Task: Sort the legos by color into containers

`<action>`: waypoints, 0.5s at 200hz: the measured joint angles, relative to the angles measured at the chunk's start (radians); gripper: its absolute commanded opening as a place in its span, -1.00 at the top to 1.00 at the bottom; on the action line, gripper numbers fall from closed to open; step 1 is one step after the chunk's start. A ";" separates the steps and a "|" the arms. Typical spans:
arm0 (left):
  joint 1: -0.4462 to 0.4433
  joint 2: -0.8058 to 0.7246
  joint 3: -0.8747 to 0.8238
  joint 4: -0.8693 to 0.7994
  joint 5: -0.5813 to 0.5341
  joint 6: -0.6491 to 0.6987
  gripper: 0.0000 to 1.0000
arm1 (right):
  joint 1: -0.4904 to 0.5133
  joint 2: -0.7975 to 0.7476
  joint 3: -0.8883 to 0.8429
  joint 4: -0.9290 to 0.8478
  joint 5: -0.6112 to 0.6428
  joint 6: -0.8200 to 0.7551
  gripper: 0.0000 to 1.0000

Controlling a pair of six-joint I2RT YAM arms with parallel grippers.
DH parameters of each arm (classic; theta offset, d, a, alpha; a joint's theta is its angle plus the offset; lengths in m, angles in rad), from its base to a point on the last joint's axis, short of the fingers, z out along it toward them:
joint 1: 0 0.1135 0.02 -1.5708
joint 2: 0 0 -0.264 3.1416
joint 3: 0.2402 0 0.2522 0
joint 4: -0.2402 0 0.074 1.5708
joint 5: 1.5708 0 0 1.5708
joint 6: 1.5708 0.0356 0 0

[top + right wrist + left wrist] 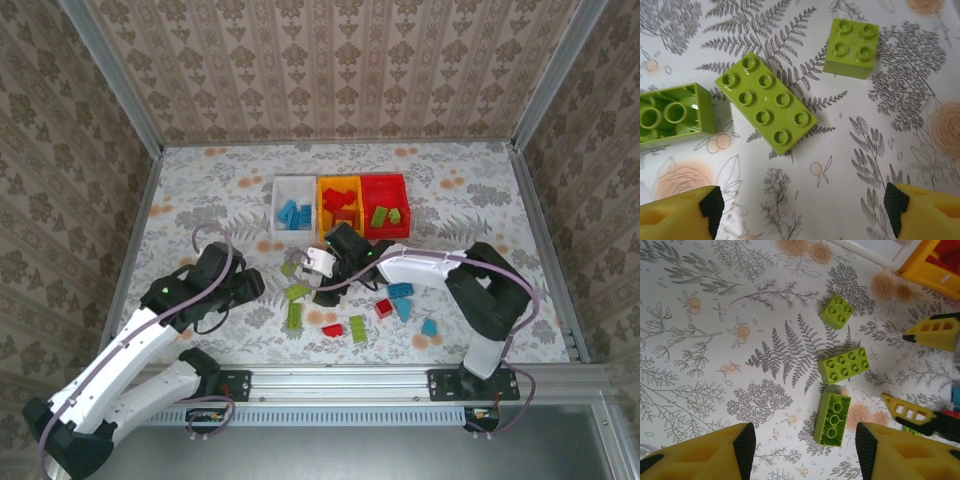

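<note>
The long green lego's near end [789, 126] is clear of the upturned and square legos, so the robot's right gripper keeps moving forward until its fingers straddle that end [782, 122].
Three lime green legos lie close together on the floral table: a square one [836, 311], a long studded one [843, 365] and an upturned one [832, 418]. My left gripper [802, 450] hangs open just short of the upturned brick, holding nothing. From the other side my right gripper [802, 212] stands wide open above bare cloth, just short of the long brick [765, 101], nothing between its pads. Red legos [332, 329] and blue legos [400, 290] lie scattered to the right. The white container [278, 205] holds blue bricks, the orange-yellow one [320, 205] red, the red one [404, 200] green.
The right gripper's yellow fingers [935, 332] show at the right edge of the left wrist view, close to the green bricks. Both grippers face each other across that cluster [297, 292]. Another green brick [358, 328] lies near the front rail [340, 380].
</note>
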 measured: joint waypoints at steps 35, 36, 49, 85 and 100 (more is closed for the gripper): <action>0.000 -0.024 0.000 -0.024 -0.008 -0.018 -0.16 | 0.023 0.087 0.045 0.000 0.021 -0.074 -0.77; 0.000 -0.024 0.000 -0.024 -0.008 -0.018 -0.16 | 0.024 0.090 0.047 0.000 0.021 -0.075 -0.77; 0.000 -0.028 0.000 -0.025 -0.010 -0.018 -0.15 | 0.035 0.114 0.066 0.000 0.033 -0.083 -0.77; 0.000 -0.060 0.000 -0.046 -0.014 -0.021 -0.16 | 0.062 0.173 0.138 0.006 0.043 -0.084 -0.73; 0.000 -0.072 0.000 -0.055 -0.015 -0.024 -0.15 | 0.070 0.191 0.162 0.008 0.043 -0.077 -0.66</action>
